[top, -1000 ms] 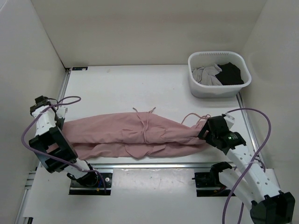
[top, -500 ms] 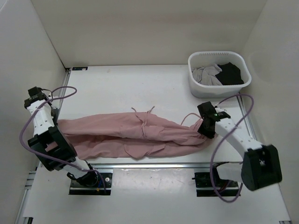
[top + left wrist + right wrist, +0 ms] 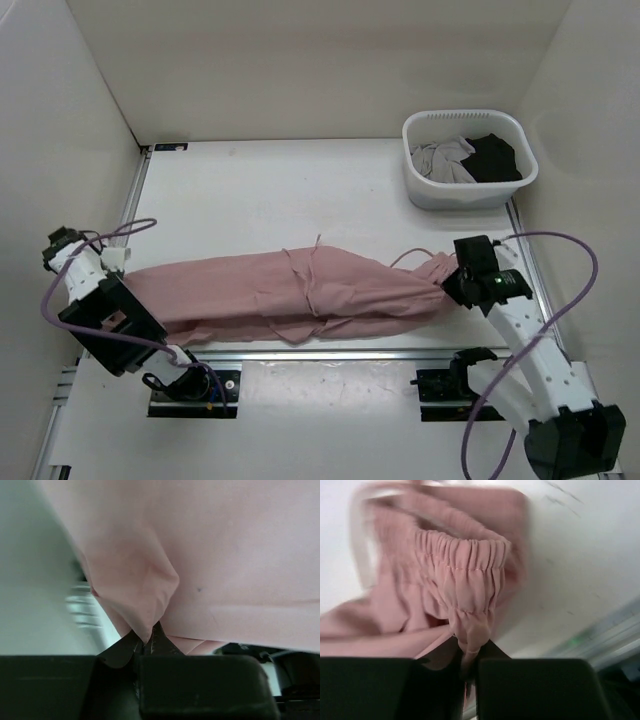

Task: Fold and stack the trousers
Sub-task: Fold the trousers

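Observation:
The trousers lie bunched (image 3: pixel 314 290) by the drawstrings while I hold both of their ends. Next, my right gripper lets go of the waistband and reaches for the flap at the trousers' middle (image 3: pixel 296 322).
The dusty-pink trousers (image 3: pixel 290 292) stretch across the front of the table from left to right, with thin drawstrings (image 3: pixel 312 282) lying over their middle. My left gripper (image 3: pixel 122 280) is shut on the cloth of the leg end at the far left; the left wrist view shows a pinched fold of the trousers (image 3: pixel 150 587) running down between the jaws of that gripper (image 3: pixel 146 641). My right gripper (image 3: pixel 452 278) is shut on the gathered elastic waistband (image 3: pixel 470 555) at the right end, the cloth bunched into the right gripper (image 3: pixel 470 652).
A white basket (image 3: pixel 425 190) stands at the back right and holds a grey garment (image 3: pixel 442 158) and a black garment (image 3: pixel 495 157). White walls enclose the table on three sides. A metal rail (image 3: pixel 330 352) runs along the near edge by the arm bases.
My right gripper has shut on the waistband and pulled it right. The left gripper has drawn the leg end further left and nearer, so the trousers lie stretched tighter.

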You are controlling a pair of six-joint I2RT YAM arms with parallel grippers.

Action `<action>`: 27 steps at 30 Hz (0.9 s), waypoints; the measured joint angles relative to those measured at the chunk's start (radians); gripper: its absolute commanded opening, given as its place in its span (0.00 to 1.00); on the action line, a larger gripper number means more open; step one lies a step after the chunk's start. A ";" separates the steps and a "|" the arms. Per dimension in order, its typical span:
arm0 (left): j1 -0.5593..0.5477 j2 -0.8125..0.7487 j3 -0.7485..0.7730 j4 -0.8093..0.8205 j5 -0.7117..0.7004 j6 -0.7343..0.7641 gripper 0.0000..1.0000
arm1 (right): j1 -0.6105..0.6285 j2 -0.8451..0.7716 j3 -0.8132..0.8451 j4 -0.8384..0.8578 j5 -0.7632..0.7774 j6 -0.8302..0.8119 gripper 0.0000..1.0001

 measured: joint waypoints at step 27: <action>0.051 0.310 -0.064 0.176 0.055 -0.065 0.14 | -0.369 0.312 -0.218 0.393 -0.281 -0.184 0.00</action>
